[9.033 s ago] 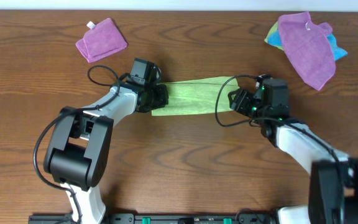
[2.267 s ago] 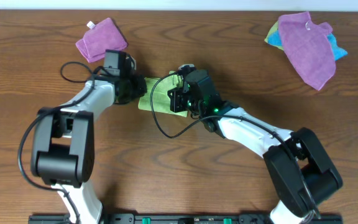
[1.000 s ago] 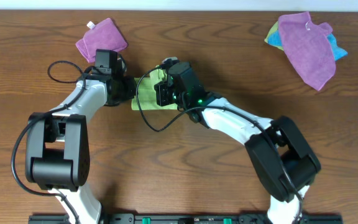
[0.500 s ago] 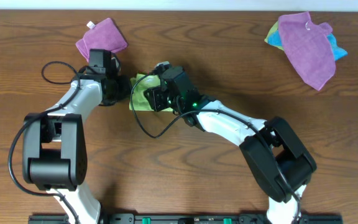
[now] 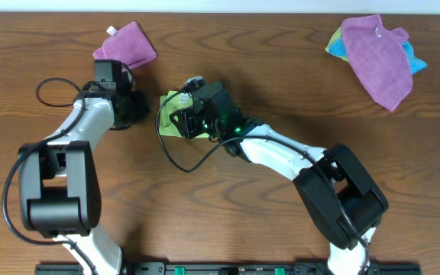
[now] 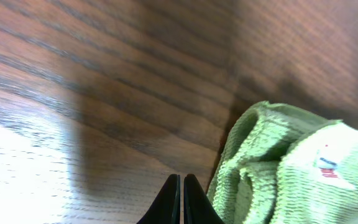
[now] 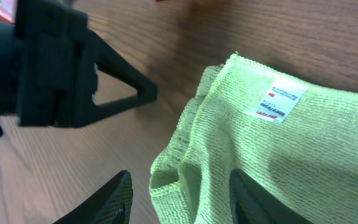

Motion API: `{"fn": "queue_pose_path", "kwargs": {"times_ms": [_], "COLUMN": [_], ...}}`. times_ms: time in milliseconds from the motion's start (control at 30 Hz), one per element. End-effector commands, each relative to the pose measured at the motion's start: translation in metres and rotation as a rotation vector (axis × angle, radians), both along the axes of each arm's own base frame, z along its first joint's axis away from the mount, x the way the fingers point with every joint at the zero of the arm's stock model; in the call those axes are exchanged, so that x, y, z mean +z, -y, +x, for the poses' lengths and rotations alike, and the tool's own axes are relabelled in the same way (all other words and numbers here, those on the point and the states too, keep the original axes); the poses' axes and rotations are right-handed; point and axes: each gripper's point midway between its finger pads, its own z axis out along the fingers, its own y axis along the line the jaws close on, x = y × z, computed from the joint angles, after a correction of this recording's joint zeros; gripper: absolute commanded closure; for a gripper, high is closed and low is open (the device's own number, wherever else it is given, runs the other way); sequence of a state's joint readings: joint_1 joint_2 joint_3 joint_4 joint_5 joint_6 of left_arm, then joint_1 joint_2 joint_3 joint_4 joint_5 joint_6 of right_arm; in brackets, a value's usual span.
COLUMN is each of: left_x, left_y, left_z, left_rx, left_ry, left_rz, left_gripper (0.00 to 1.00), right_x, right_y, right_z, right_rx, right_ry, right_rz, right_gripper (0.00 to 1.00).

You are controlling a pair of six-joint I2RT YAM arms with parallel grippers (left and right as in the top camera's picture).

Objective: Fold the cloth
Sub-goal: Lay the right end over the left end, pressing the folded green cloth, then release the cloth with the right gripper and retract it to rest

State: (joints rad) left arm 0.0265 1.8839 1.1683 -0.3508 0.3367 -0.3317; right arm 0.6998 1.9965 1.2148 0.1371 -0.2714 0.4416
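Observation:
My right gripper is above the lime-green cloth's layered edge (image 5: 168, 124). It should move away before my left gripper takes the cloth to the purple cloth (image 5: 129, 47).
The lime-green cloth (image 5: 172, 122) lies folded into a small thick bundle on the wooden table, left of centre. My right gripper (image 5: 185, 121) is over it. In the right wrist view the fingers (image 7: 185, 200) are open, one on each side of the cloth's layered edge (image 7: 278, 149), whose white label (image 7: 276, 99) faces up. My left gripper (image 5: 137, 109) is shut and empty, a short way left of the cloth. In the left wrist view its closed tips (image 6: 181, 186) rest over bare wood with the cloth (image 6: 291, 168) to the right.
A purple cloth (image 5: 124, 47) lies at the back left, close behind my left arm. Another purple cloth (image 5: 376, 57) lies over a blue cloth (image 5: 415, 59) at the back right. My left gripper's black body (image 7: 61, 68) fills the upper left of the right wrist view.
My left gripper has drawn back to the left, away from the cloth. My right gripper has shifted far left over the folded cloth.

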Motion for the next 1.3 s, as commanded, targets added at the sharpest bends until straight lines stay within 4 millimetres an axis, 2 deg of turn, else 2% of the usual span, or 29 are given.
{"fn": "queue_pose_path", "kwargs": {"times_ms": [0, 67, 267, 300, 400, 433, 500, 633, 900, 1100, 1267], "left_x": [0.021, 0.025, 0.032, 0.033, 0.036, 0.038, 0.042, 0.048, 0.052, 0.057, 0.045], "left_y": [-0.003, -0.003, 0.007, 0.010, 0.014, 0.013, 0.011, 0.008, 0.017, 0.029, 0.044], "left_z": [0.004, 0.004, 0.002, 0.000, -0.005, -0.008, -0.015, -0.024, -0.033, -0.036, -0.050], "left_rx": [-0.013, -0.013, -0.039, -0.046, -0.055, -0.054, -0.048, -0.038, -0.055, -0.085, -0.106], "left_ry": [0.053, 0.061, 0.065, 0.063, 0.048, 0.040, 0.024, 0.004, -0.028, -0.031, -0.077], "left_rz": [0.007, 0.005, -0.050, -0.065, -0.087, -0.089, -0.090, -0.103, -0.205, -0.265, -0.293], "left_gripper": [0.94, 0.91, 0.69, 0.66, 0.45, 0.38, 0.24, 0.03, 0.04, 0.04, 0.05], "right_x": [0.005, 0.002, -0.005, -0.005, 0.009, 0.018, 0.039, 0.068, 0.092, 0.109, 0.110], "right_y": [-0.012, -0.014, -0.023, -0.023, -0.019, -0.015, -0.002, 0.033, 0.126, 0.169, 0.213], "right_z": [-0.007, -0.009, -0.019, -0.019, -0.016, -0.015, -0.010, -0.011, -0.039, -0.073, -0.111], "right_rx": [0.034, 0.036, 0.054, 0.055, 0.048, 0.041, 0.031, 0.024, -0.029, -0.045, -0.126], "right_ry": [-0.029, -0.039, -0.055, -0.055, -0.042, -0.037, -0.009, 0.019, -0.022, -0.006, -0.004], "right_rz": [0.039, 0.039, 0.034, 0.034, 0.048, 0.052, 0.047, -0.014, -0.250, -0.365, -0.392], "right_gripper": [0.50, 0.50, 0.50, 0.46, 0.34, 0.18, 0.01, 0.01, 0.01, 0.01, 0.01]}}
